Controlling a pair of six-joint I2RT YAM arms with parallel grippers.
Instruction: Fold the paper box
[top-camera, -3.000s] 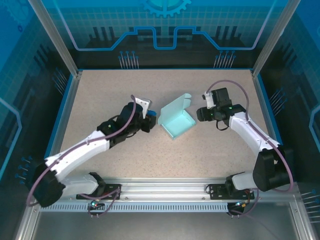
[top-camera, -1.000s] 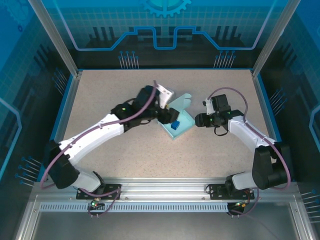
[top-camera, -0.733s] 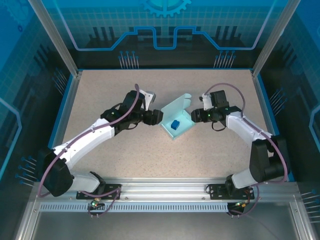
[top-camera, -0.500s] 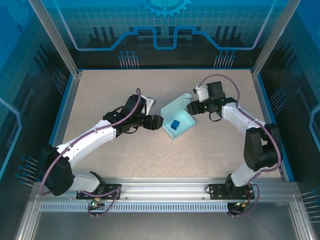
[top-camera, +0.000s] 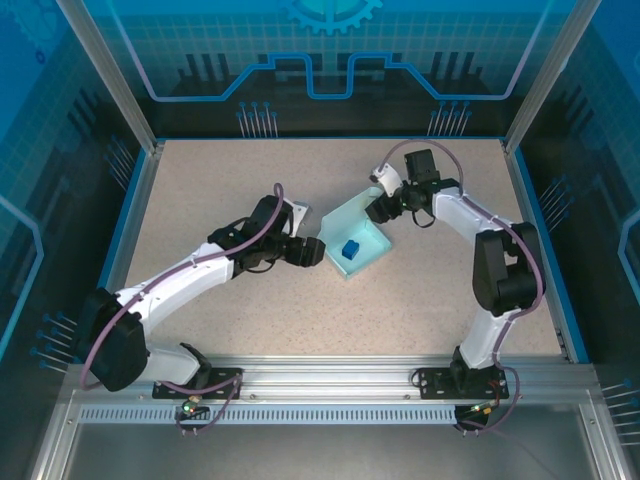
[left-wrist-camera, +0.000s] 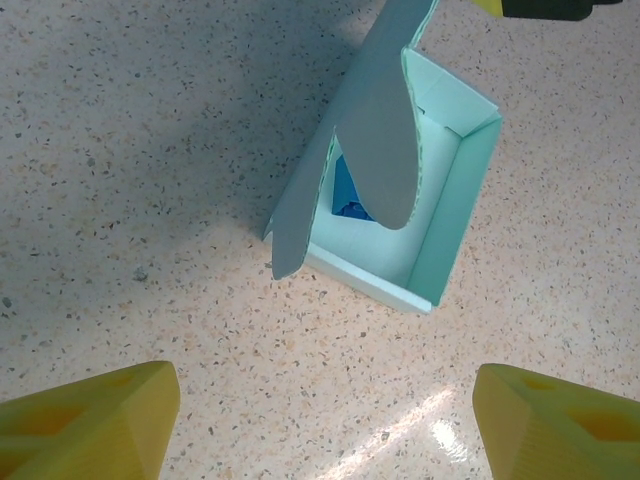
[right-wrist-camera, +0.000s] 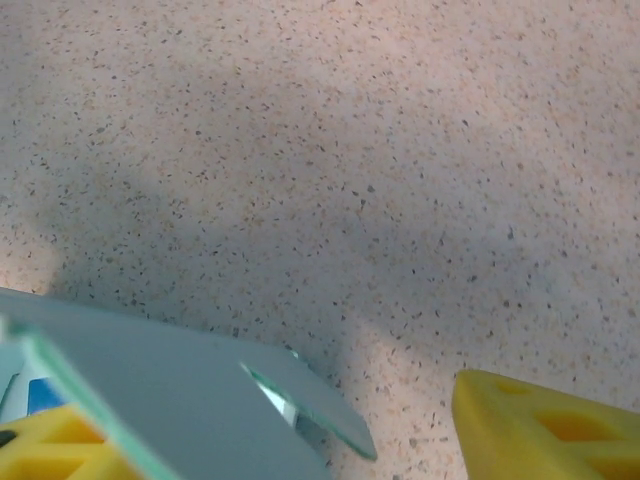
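Observation:
My left gripper should take the lid's free side flap (left-wrist-camera: 299, 218) before folding, after I first turn the paper box (top-camera: 360, 246) square, because it lies crooked between my grippers.
The paper box (top-camera: 366, 238) is a pale cyan open tray on the table's middle, with its lid (top-camera: 356, 209) standing up at the far side. A small dark blue cube (top-camera: 351, 249) lies inside it. My left gripper (top-camera: 314, 250) stands open just left of the box. In the left wrist view the box (left-wrist-camera: 440, 240) and the cube (left-wrist-camera: 348, 196) lie ahead of my left gripper (left-wrist-camera: 320, 430), with bare table between the yellow fingers (left-wrist-camera: 90, 425). My right gripper (top-camera: 378, 208) is at the lid's far right edge, open. The lid (right-wrist-camera: 170, 400) reaches in between the right fingertips (right-wrist-camera: 550, 430).
The speckled tabletop (top-camera: 250, 180) has a raised blue border (top-camera: 128, 215) and slanted aluminium posts (top-camera: 105, 70) at the back corners. The arms' mounting rail (top-camera: 330, 375) runs along the near edge.
My left gripper has drawn back from over the box to its left side, leaving the blue cube inside. My right gripper has swung from the box's right side to the lid's far edge.

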